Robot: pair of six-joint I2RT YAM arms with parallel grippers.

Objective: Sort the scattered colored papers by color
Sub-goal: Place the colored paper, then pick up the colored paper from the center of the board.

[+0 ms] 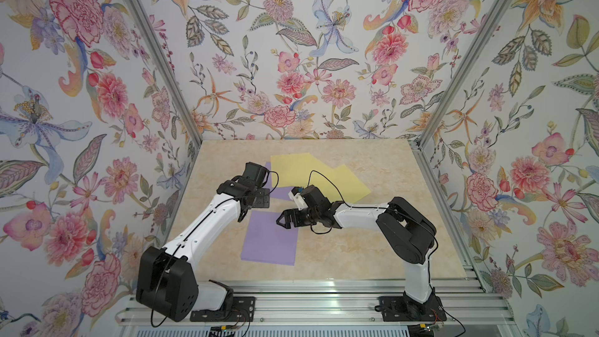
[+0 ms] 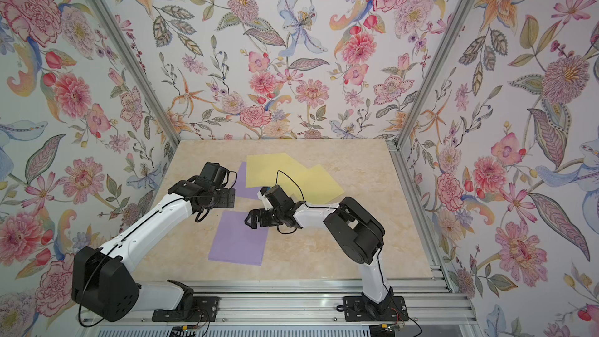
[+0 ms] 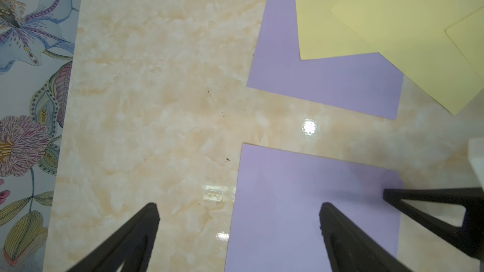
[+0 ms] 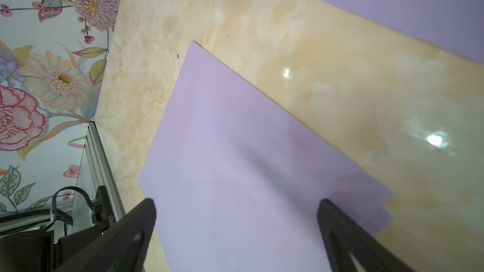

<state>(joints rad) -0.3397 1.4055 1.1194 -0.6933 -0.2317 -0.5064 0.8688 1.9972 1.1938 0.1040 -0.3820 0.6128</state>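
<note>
The far lavender sheet (image 1: 285, 192) lies partly under the pale yellow papers, so my right gripper should steady those papers (image 1: 292, 172) while my left gripper takes the sheet's free edge.
A small pile of lavender papers (image 1: 270, 241) (image 2: 238, 238) lies flat at the table's middle left, its sheets slightly offset. Another lavender sheet (image 1: 281, 193) (image 3: 327, 85) lies farther back, partly under overlapping pale yellow papers (image 1: 301, 170) (image 2: 278, 171) (image 3: 392, 14). My left gripper (image 1: 244, 214) (image 3: 238, 205) hangs open over the near pile's far left edge, holding nothing. My right gripper (image 1: 281, 221) (image 4: 235, 202) is open too, just above the same pile (image 4: 235, 139) near its far right corner. One of its fingers (image 3: 432, 205) shows in the left wrist view.
Floral walls with aluminium posts (image 1: 162, 59) enclose the beige marbled tabletop (image 1: 372, 244) on the left, back and right. An aluminium rail (image 1: 324, 303) with both arm bases runs along the front edge. The two grippers are close to each other.
</note>
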